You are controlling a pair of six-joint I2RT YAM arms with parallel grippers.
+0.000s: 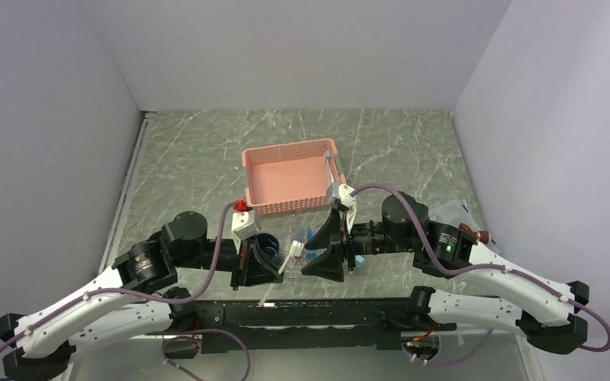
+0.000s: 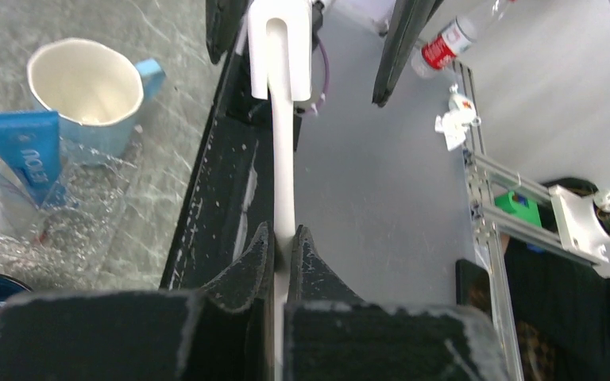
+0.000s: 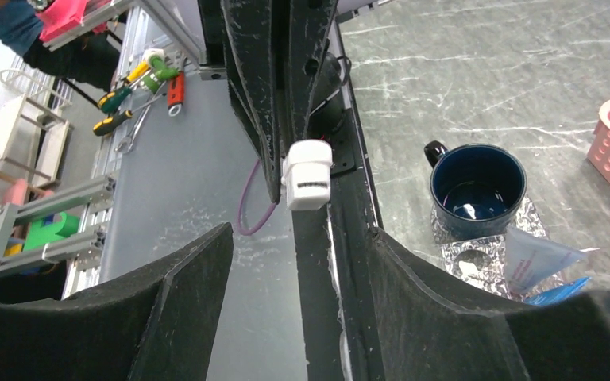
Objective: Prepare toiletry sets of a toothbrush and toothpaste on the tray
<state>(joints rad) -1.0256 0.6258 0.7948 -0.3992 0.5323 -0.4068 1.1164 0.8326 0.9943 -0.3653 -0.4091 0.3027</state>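
Observation:
I should use my right gripper to take the toothbrush by its head (image 3: 309, 176) and carry it, handle first, toward the light blue mug, since my left gripper covers the toothbrush's handle (image 2: 283, 182).
My left gripper (image 2: 284, 234) is shut on the handle of a white toothbrush (image 2: 283, 159), held over the table's near edge. The toothbrush head (image 3: 308, 175) reaches between the spread fingers of my right gripper (image 3: 300, 232), which is open and touches nothing. From above, the two grippers (image 1: 274, 270) (image 1: 319, 250) face each other with the toothbrush (image 1: 289, 259) between them. The clear glittery tray (image 2: 79, 230) lies just beyond them. A blue toothpaste tube (image 2: 28, 151) and a white one (image 3: 536, 258) rest on it.
A dark blue mug (image 3: 476, 186) stands at the tray's left end and a light blue mug with a white inside (image 2: 87, 87) at its right end. The pink basket (image 1: 290, 178) sits behind the tray. Clear plastic packaging (image 1: 453, 213) lies by the right wall.

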